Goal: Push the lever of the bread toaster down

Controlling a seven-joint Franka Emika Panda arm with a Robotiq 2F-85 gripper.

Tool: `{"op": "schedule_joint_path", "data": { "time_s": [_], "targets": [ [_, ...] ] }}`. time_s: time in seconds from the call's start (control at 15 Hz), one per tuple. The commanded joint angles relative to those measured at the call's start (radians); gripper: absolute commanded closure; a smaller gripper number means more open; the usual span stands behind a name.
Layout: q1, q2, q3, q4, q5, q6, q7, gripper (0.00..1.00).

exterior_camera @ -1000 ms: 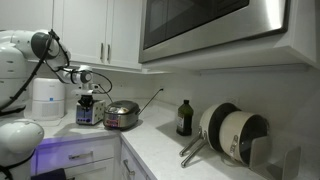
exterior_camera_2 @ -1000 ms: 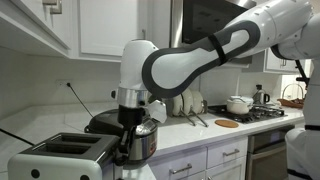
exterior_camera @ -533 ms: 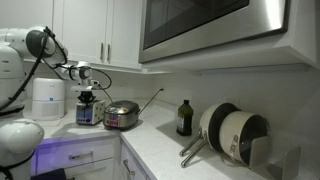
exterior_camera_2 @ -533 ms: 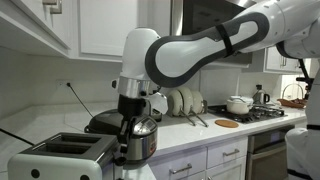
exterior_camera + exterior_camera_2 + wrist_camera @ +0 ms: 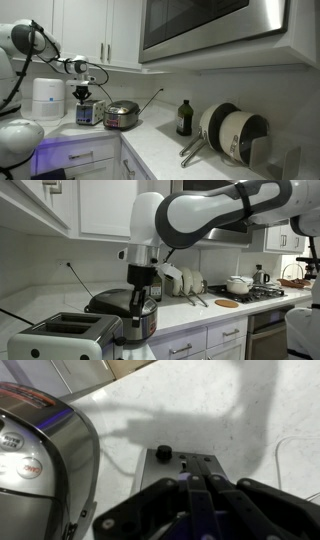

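Note:
The closed fingers of my gripper hang next to the toaster's small buttons (image 5: 196, 458) and block the lever from view. I should move back, line up over the lever and push down.
The bread toaster (image 5: 62, 333) is a boxy silver unit with two dark top slots at the counter's near left. It also shows small in an exterior view (image 5: 86, 113). In the wrist view I look down on its end panel (image 5: 205, 463), which has a black knob (image 5: 162, 453). My gripper (image 5: 197, 485) hangs just above that end with its fingers pressed together and holds nothing. It is also seen in both exterior views (image 5: 138, 302) (image 5: 82, 94). My fingers hide the lever.
A round shiny steel rice cooker (image 5: 132, 317) stands right beside the toaster, also in the wrist view (image 5: 35, 450). A taller white appliance (image 5: 47, 98) stands behind. A dark bottle (image 5: 184, 118), stacked pans (image 5: 232, 133) and a stove (image 5: 245, 290) lie farther along the counter.
My arm has lifted: the gripper rose from low at the toaster's end to a spot above it. The toaster and rice cooker have not moved.

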Motion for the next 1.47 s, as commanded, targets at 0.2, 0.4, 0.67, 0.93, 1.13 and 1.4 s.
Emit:
{"op": "schedule_joint_path", "data": {
  "time_s": [0.2, 0.4, 0.67, 0.93, 1.13, 1.4],
  "targets": [
    [0.023, -0.185, -0.043, -0.110, 0.105, -0.107, -0.104, 1.00],
    [0.045, -0.244, -0.052, -0.172, 0.133, -0.072, -0.144, 1.00],
    [0.076, -0.271, -0.047, -0.226, 0.154, -0.017, -0.154, 1.00],
    [0.104, -0.202, -0.020, -0.233, 0.153, 0.168, -0.141, 1.00],
    [0.108, -0.103, 0.010, -0.208, 0.113, 0.328, -0.123, 1.00],
    [0.083, 0.042, 0.035, -0.158, 0.025, 0.461, -0.101, 1.00]
  ]
}}
